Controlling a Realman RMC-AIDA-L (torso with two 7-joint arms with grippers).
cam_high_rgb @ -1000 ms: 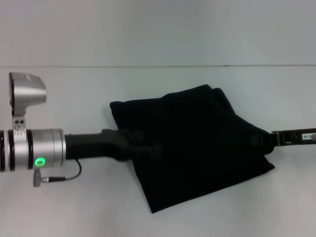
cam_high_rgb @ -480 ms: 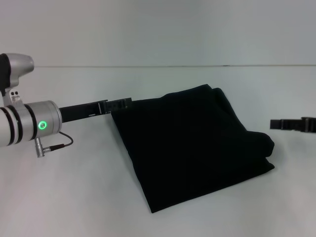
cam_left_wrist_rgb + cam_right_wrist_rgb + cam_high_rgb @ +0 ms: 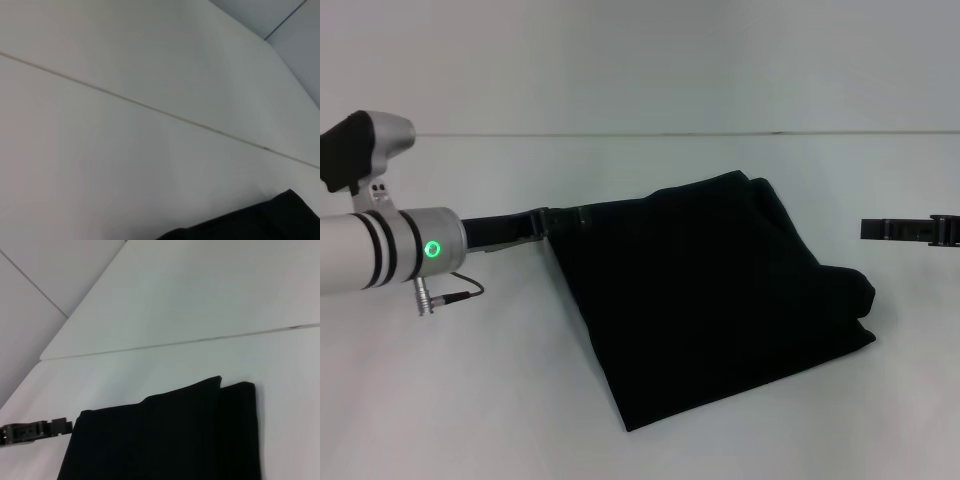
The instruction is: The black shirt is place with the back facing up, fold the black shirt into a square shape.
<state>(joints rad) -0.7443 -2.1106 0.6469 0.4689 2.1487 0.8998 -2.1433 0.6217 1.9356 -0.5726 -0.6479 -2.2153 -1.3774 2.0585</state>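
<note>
The near edge of the black shirt [image 3: 750, 386] is at a slant, so next my left gripper pulls the far corner [image 3: 563, 232] next to it away from me to turn the shirt straight.
The black shirt [image 3: 710, 300] lies folded into a rough four-sided shape in the middle of the white table [image 3: 470, 400], with no lettering showing. My left gripper [image 3: 558, 217] is at the shirt's far left corner, low over the table; I cannot tell whether it touches the cloth. My right gripper [image 3: 880, 230] is off to the right of the shirt, apart from it. The shirt's edge shows in the left wrist view [image 3: 260, 225]. The right wrist view shows the folded shirt [image 3: 175, 440] and, farther off, the left gripper [image 3: 35, 432].
The table top has a seam along a thin line behind the shirt. Bare table surface lies in front of and on both sides of the shirt. My left arm's silver wrist [image 3: 380, 250] reaches in from the left.
My left gripper has left the shirt's near left side and moved back to its far left corner. My right gripper has drawn away from the shirt's right edge. The shirt lies still.
</note>
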